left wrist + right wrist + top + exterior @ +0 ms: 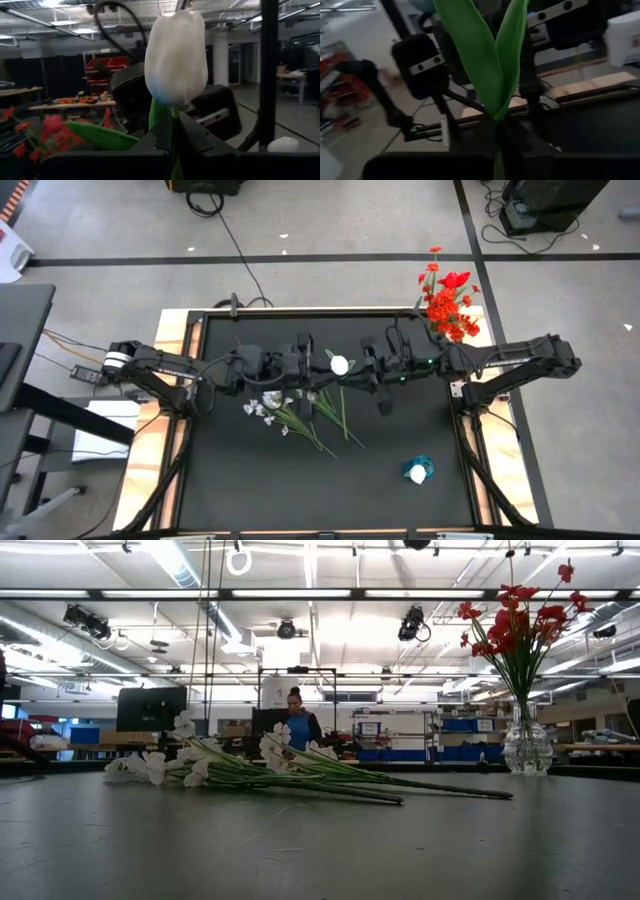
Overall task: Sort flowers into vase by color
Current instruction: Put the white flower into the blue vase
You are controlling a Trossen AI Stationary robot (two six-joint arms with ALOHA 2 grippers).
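The white flower's stalk [343, 405] is pinched by both my grippers, so next my left gripper lets go and lets my right gripper carry it to the nearer blue vase [421, 464].
A white flower [175, 55] with a closed tulip-like bloom and green leaves [485, 55] is held upright in the air above the table's middle [340, 365]. My left gripper [172, 137] comes in from the left [322, 367] and is shut on it. My right gripper [498, 147] comes in from the right [362, 369] and is also shut on it. Other white flowers [290, 412] lie flat on the black table with their stalks toward the right [300, 780]. The red flowers [448, 302] stand in a clear glass vase [527, 745] at the far right corner. My left gripper pinches the green stalk [159, 114] just below the white bloom between its two fingers. The fingers come in roughly level from the table's left and lie across the stalk. The bloom stands upright above them, clear of the table. My right gripper pinches the stalk where the two long leaves join it [498, 122], between its two fingers. The fingers come in level from the table's right, across the stalk. The leaves rise upright above them; the stalk shows below the fingers.
A small blue vase with a white bloom [418, 470] in it stands alone on the table near the front right. Wooden strips [168, 410] edge the table on both sides. In the low view a person in blue [298, 725] stands in the room far behind the table.
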